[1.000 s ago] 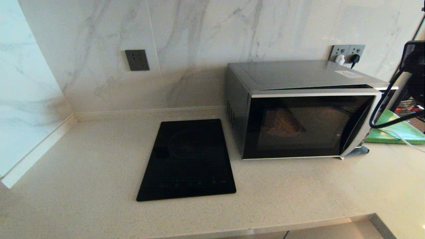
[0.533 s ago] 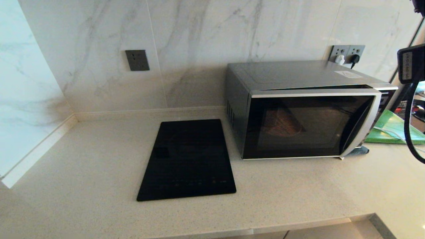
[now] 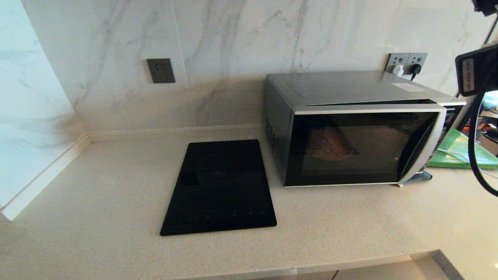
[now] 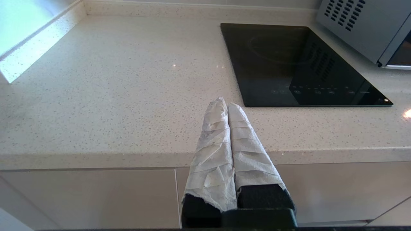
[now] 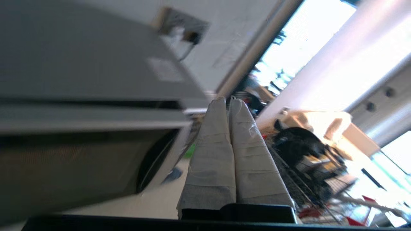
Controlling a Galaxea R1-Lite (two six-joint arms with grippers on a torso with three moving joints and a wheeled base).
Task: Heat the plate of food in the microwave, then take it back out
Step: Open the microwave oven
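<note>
The microwave door stands ajar [image 3: 439,108] and my right gripper is pointing past the door's corner, so next I swing back, reach down into the top gap [image 3: 420,102] and push the door open.
The silver-grey microwave [image 3: 350,128] stands on the counter at the right, and its dark glass door [image 3: 358,146] looks a little ajar on the handle side. Only a dim brownish shape shows through the glass; the plate of food cannot be made out. My right arm's black wrist [image 3: 476,70] hangs at the far right, above and beside the microwave's button panel. In the right wrist view the right gripper [image 5: 227,100] is shut and empty, its wrapped fingers pointing past the microwave's [image 5: 90,96] top right corner. The left gripper [image 4: 224,103] is shut and empty, low in front of the counter edge.
A flat black cooktop [image 3: 221,186] lies left of the microwave. A green board [image 3: 459,153] lies behind the microwave's right side. Plugs sit in the wall sockets [image 3: 406,62]. A black cable [image 3: 472,155] loops down from my right wrist.
My right wrist has edged left towards the microwave, its cable has swung right and down, away from the microwave's right front corner, and the cable no longer crosses the button panel. The door and left arm have not moved.
</note>
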